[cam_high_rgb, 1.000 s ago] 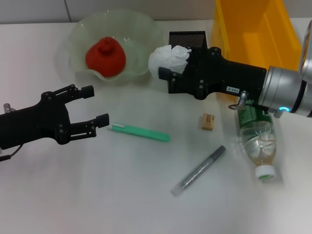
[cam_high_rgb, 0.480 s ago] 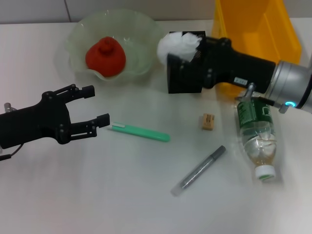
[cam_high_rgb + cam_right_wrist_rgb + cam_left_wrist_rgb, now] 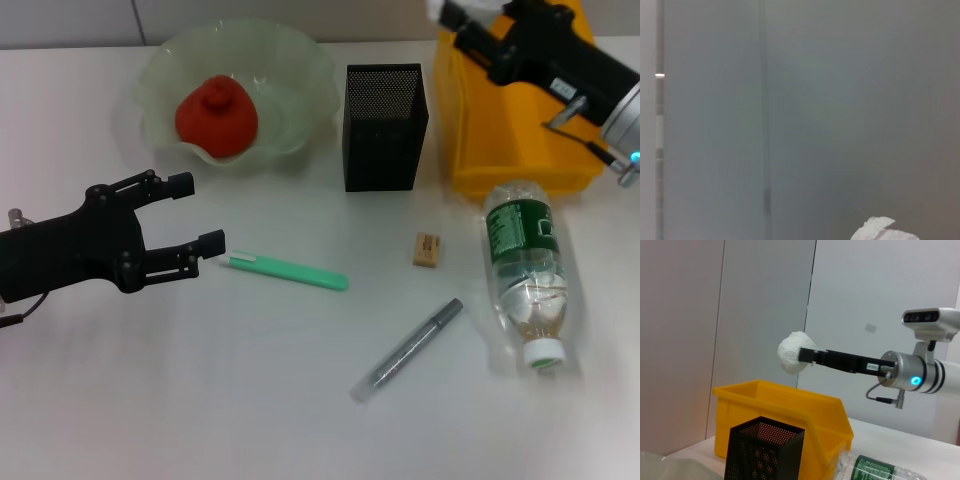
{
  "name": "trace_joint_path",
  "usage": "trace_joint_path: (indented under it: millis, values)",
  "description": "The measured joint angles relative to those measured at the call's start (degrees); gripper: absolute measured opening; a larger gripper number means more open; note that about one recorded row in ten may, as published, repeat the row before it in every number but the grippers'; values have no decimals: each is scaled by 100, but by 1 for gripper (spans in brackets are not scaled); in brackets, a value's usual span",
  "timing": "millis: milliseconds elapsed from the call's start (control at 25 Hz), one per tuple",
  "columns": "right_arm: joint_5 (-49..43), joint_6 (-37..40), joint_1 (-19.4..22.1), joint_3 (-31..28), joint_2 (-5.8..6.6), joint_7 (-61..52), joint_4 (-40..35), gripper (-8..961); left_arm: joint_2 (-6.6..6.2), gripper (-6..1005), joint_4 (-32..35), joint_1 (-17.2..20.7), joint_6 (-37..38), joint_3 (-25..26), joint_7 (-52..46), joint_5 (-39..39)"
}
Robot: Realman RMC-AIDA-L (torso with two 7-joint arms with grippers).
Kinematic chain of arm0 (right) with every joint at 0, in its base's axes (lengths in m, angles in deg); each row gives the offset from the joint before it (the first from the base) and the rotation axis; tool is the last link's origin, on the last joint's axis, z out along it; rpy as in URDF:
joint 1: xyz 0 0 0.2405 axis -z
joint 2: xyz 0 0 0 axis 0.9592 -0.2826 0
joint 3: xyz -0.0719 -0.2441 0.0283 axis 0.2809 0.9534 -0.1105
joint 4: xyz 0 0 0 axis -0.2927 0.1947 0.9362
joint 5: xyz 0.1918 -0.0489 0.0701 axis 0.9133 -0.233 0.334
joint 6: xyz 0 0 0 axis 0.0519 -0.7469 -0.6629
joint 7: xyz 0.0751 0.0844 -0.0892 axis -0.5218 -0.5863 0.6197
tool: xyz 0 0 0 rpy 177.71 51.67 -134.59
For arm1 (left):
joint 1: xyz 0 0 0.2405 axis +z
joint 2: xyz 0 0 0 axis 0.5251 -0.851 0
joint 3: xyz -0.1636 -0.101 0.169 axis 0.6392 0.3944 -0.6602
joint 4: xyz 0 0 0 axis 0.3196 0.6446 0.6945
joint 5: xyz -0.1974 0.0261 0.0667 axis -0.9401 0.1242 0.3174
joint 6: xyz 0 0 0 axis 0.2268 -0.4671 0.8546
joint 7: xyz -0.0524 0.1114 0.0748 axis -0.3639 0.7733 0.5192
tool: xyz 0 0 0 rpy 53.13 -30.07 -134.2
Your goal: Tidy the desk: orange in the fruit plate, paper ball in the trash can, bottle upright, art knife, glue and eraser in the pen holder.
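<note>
My right gripper is holding the paper ball [image 3: 793, 353] clear above the yellow trash can's rim, so it should keep moving over the trash can's open middle [image 3: 518, 125] and let go there.
The red-orange orange [image 3: 215, 110] sits in the pale-green fruit plate [image 3: 292, 48]. My right gripper [image 3: 455, 12] is raised over the back of the yellow trash can [image 3: 505, 135], shut on the white paper ball [image 3: 791, 353], which hangs high above the bin. An edge of the wad [image 3: 880, 230] shows in the right wrist view. The bottle [image 3: 526, 275] lies on its side, cap toward me. The tan eraser [image 3: 427, 249], the green art knife [image 3: 285, 271] and the grey glue stick [image 3: 408, 350] lie on the desk. The black mesh pen holder [image 3: 385, 125] stands upright. My left gripper [image 3: 195, 214] hovers open just left of the knife.
The white desk runs to a grey wall behind the plate and bin. The bottle lies directly in front of the trash can, and the eraser lies between the pen holder and the bottle.
My right gripper has carried the paper ball from beside the pen holder up and back to the right, over the trash can. The left arm has not moved.
</note>
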Motion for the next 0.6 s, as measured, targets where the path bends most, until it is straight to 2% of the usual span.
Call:
trace_joint_path:
  millis: [320,600]
  values:
    - [7,-757,-62,-644,18,0,-4,501,0,859,0,0,0,32,-11,-11]
    - [8,-990,-103,-719,19,-2,-10,498,0,859,0,0,5,70,1,-11]
